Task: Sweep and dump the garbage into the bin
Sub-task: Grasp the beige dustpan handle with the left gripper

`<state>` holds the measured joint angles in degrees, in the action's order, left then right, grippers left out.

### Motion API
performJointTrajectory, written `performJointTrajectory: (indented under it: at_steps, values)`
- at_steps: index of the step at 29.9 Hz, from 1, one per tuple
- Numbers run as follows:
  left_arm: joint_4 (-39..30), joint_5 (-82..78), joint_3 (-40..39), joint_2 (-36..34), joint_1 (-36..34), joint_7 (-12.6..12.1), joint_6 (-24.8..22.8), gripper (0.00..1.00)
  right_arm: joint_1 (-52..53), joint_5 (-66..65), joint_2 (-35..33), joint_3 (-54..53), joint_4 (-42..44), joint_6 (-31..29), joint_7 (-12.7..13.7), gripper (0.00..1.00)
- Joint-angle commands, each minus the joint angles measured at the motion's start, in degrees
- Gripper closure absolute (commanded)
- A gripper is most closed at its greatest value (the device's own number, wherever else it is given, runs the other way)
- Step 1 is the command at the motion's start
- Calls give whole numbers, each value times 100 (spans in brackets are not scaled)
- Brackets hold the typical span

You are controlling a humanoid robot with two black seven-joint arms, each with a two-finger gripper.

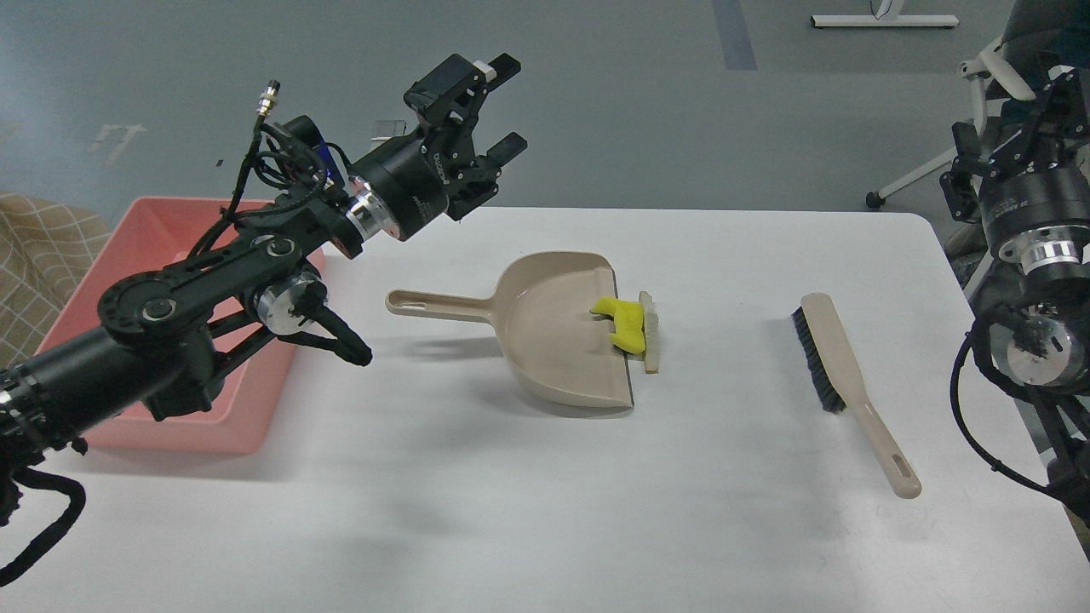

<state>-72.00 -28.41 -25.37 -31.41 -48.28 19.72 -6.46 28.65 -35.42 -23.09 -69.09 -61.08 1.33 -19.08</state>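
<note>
The yellow scrap (624, 325) will slide straight out when the robot tips the dustpan over the bin, because the beige dustpan's front edge (626, 380) is flat and open.
The yellow scrap (623, 322) lies at the open lip of the beige dustpan (549, 340), half inside it. The pale beige stick (651, 332) lies on the table just right of the lip, against the scrap. The salmon-pink bin (196, 434) stands at the table's left edge, partly behind my left arm. My left gripper (498, 106) is open and empty, held in the air above the table's far edge, up and left of the dustpan. My right gripper (1013, 128) is raised at the far right edge; its fingers are dark and unclear.
A beige hand brush (839, 375) with black bristles lies on the white table (545, 511) right of the dustpan, handle toward me. The dustpan's handle (434, 304) points left toward the bin. A checked cloth (34, 247) shows beyond the bin.
</note>
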Motion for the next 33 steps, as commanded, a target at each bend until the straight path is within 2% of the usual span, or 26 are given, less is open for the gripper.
performJointTrajectory:
  at_steps: [1,6,8,13,22,31,33]
  values:
    - [-689,-33,260,-549,3,-231,232,2,-9,0,33,9,-1,-1,1,0]
    - [-1544,-147,761,-1174,3,-399,557,2,-9,0,51,9,8,-1,1,0]
    - [-1895,-375,972,-1481,38,-425,829,2,-9,0,51,0,8,-1,1,0]
    - [-2195,-586,1087,-1650,397,-636,1155,2,-9,0,68,0,8,-1,1,0]
    - [-1985,-1254,1078,-1386,1584,-663,1840,2,-26,0,16,0,26,8,10,0]
    - [-1282,-1290,1087,-833,1752,-671,2297,2,-35,0,33,0,26,8,1,0]
    - [-905,-1290,1070,-578,1761,-671,2350,2,-44,0,33,0,26,17,9,0]
